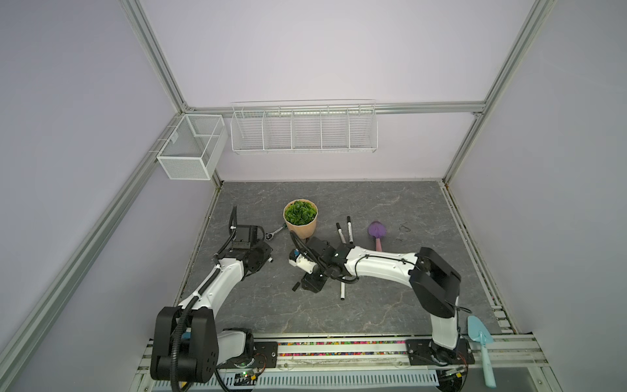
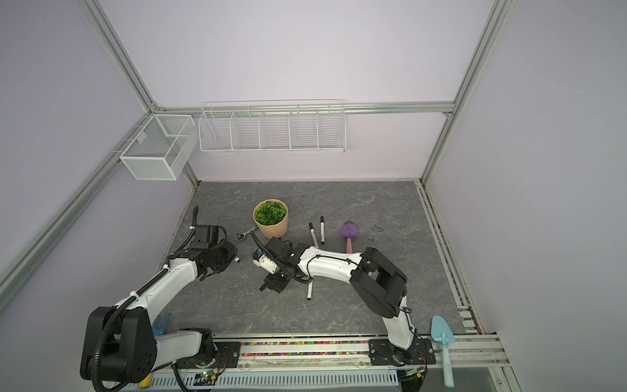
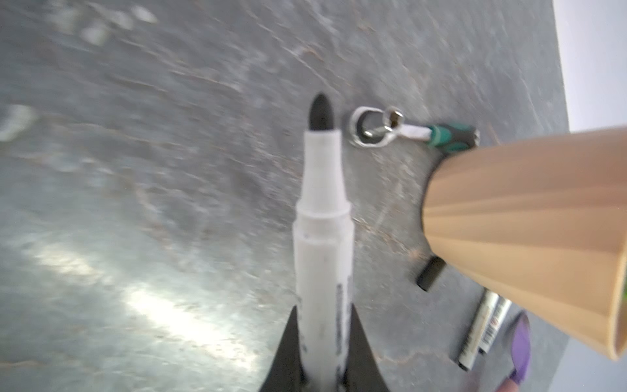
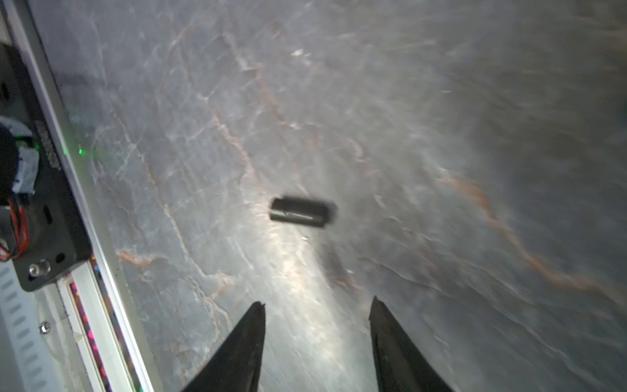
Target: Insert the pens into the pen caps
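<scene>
I should hold the pen back with my left gripper while my right gripper picks up the cap, because the black pen cap lies loose beyond my right gripper's open fingers.
My left gripper is shut on the barrel of a white pen, whose bare dark tip points away from the jaws; in a top view this gripper hovers left of centre. My right gripper stands open with nothing between its fingers, just short of a black pen cap lying on the table. In a top view the right gripper is at mid-table. Two pens lie side by side behind the right arm. Another pen pokes out from under it. A second cap lies against the pot.
A tan pot with a green plant stands mid-table, with a metal ratchet wrench to its left. A purple scoop lies to the right. A blue trowel rests on the front rail. Wire baskets hang on the back wall.
</scene>
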`<action>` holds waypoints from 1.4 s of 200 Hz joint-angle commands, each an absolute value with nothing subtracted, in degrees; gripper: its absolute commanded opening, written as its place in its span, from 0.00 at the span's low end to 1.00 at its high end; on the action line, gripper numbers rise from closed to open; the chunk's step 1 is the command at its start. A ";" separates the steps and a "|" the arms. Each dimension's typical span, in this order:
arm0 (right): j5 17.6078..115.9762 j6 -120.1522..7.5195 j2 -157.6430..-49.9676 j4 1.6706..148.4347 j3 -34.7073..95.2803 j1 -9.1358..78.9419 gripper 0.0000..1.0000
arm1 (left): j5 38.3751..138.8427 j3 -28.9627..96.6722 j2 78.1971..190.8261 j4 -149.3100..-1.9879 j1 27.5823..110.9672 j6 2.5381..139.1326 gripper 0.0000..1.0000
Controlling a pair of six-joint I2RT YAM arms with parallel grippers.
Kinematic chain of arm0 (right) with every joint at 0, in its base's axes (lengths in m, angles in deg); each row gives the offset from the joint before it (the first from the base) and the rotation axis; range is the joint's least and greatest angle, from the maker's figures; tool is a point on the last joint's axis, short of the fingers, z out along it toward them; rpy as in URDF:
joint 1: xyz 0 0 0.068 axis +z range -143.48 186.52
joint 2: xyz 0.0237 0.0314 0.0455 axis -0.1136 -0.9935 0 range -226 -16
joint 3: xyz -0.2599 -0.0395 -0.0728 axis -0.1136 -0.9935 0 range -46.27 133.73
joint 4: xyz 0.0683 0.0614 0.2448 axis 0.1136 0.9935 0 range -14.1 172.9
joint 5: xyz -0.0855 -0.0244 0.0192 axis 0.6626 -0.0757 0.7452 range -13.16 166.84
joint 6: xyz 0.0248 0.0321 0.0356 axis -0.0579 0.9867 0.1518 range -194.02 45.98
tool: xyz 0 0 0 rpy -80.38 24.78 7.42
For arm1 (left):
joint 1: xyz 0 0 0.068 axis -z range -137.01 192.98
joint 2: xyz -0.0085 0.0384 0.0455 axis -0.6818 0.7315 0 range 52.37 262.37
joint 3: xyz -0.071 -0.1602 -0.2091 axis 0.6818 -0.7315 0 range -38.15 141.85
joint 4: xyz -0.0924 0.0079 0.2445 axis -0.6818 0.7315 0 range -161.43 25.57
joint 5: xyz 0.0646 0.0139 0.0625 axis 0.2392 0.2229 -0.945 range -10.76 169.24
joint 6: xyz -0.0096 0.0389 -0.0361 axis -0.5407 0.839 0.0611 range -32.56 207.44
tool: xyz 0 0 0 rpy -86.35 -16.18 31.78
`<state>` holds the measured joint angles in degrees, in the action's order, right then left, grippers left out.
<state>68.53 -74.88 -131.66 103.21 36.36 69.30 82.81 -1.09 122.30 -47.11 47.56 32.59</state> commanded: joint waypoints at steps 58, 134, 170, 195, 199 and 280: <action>82.61 -76.83 -138.69 108.59 40.48 70.65 0.64 | 75.39 -5.90 111.54 -47.55 45.18 32.53 0.00; 77.55 -74.38 -135.08 105.05 40.39 68.17 0.62 | 81.93 -6.03 121.33 -45.56 45.11 37.59 0.00; 76.47 -72.38 -132.27 103.80 39.44 65.54 0.62 | 84.52 -6.61 125.11 -45.03 45.20 38.06 0.00; 75.97 -71.93 -131.24 103.50 39.09 64.75 0.62 | 86.71 -7.88 127.05 -47.79 45.44 38.43 0.00; 75.97 -71.84 -131.10 103.50 39.02 64.71 0.61 | 87.15 -8.04 127.39 -48.46 45.43 38.47 0.00; 76.45 -69.80 -127.86 102.09 35.11 64.00 0.61 | 92.58 -1.42 139.31 -52.81 48.12 47.90 0.00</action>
<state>76.99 -70.97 -130.70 102.82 36.39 64.34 91.34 -2.75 134.69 -56.23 47.21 43.21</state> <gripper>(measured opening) 0.609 0.130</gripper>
